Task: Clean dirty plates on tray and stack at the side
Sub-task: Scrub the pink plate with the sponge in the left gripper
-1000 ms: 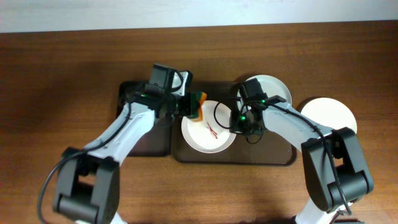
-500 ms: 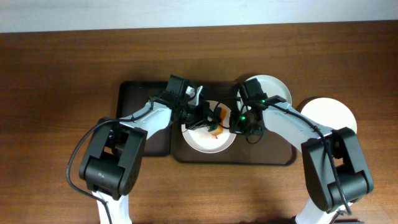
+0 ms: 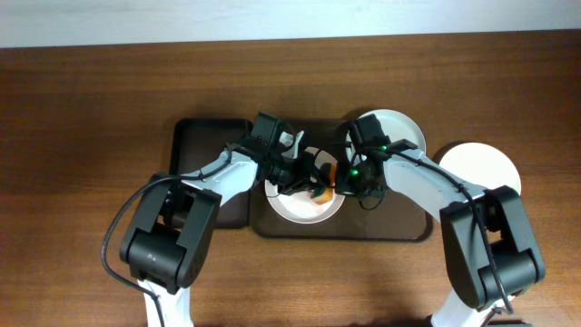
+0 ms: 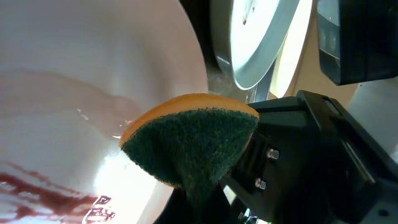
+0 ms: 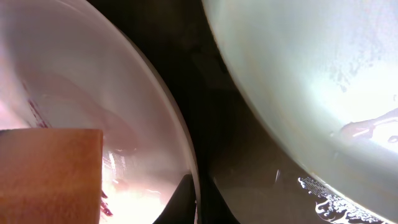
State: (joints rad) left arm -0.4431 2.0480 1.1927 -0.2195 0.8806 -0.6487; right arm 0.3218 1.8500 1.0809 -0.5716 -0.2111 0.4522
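Observation:
Next, my left gripper pulls the sponge back over the reddish smears (image 4: pixel 53 198), because the sponge is near my right gripper at the plate's rim (image 4: pixel 203 79).
My left gripper (image 3: pixel 304 177) is shut on an orange sponge (image 3: pixel 318 191) with a dark green scouring face (image 4: pixel 193 146) and presses it on the middle plate (image 3: pixel 292 205), which lies on the large brown tray (image 3: pixel 399 232). Reddish smears (image 4: pixel 37 186) show on that plate. My right gripper (image 3: pixel 349 177) is shut on this plate's right rim (image 5: pixel 189 180), one finger on each side. A second plate (image 3: pixel 395 129) lies at the tray's back right, with a smear (image 5: pixel 367 127). A third plate (image 3: pixel 481 168) lies on the table to the right of the tray.
A narrower, darker tray (image 3: pixel 204 173) lies directly left of the large one. The two grippers are very close together over the middle plate; the right gripper's body (image 4: pixel 336 137) fills the right side of the left wrist view.
My left gripper has carried the sponge from the plate's back left edge across to its right part. The right gripper has held still on the rim.

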